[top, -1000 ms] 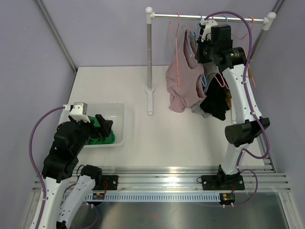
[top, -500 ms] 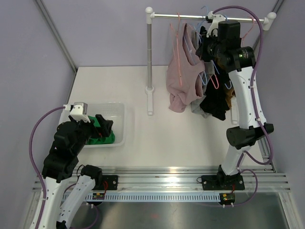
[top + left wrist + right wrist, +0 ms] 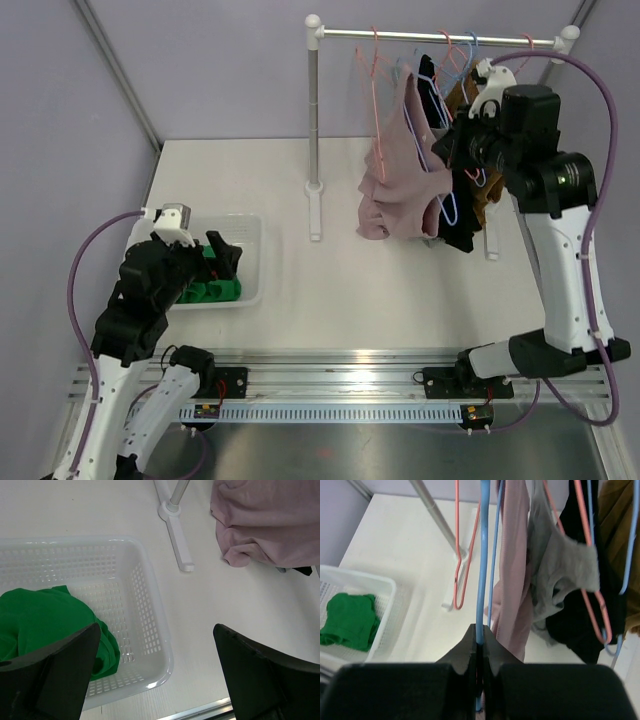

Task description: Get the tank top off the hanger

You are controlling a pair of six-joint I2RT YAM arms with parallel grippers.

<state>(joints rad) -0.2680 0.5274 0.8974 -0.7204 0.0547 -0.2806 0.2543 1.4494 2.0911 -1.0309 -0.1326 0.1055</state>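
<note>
The robot's right gripper is shut on the blue hanger (image 3: pixel 482 580) beside the pink top, so its open left gripper should keep going toward the pink top's shoulder strap (image 3: pixel 404 95) and close there.
Several tank tops hang on hangers: a pink one held off the rack's rod (image 3: pixel 350 33) by my right gripper, and a grey one (image 3: pixel 560 575), a black one (image 3: pixel 462 215) and a mustard one (image 3: pixel 620 530) on the rod. My right gripper (image 3: pixel 455 150) is raised beside them, shut on the thin blue hanger (image 3: pixel 481 580) right next to the pink top (image 3: pixel 512 580). The pink top rides on that hanger. My left gripper (image 3: pixel 222 262) is open and empty above the white basket (image 3: pixel 252 232), which holds a green garment (image 3: pixel 45 620).
The rack's pole (image 3: pixel 313 110) stands on a white foot (image 3: pixel 177 535) mid-table, right of the basket (image 3: pixel 150 580). An empty pink hanger (image 3: pixel 462 565) dangles left of the blue one. Purple walls close in the back and sides.
My right arm swung right and nearer with the blue hanger, carrying the pink top away from the rod. My left arm shifted slightly.
</note>
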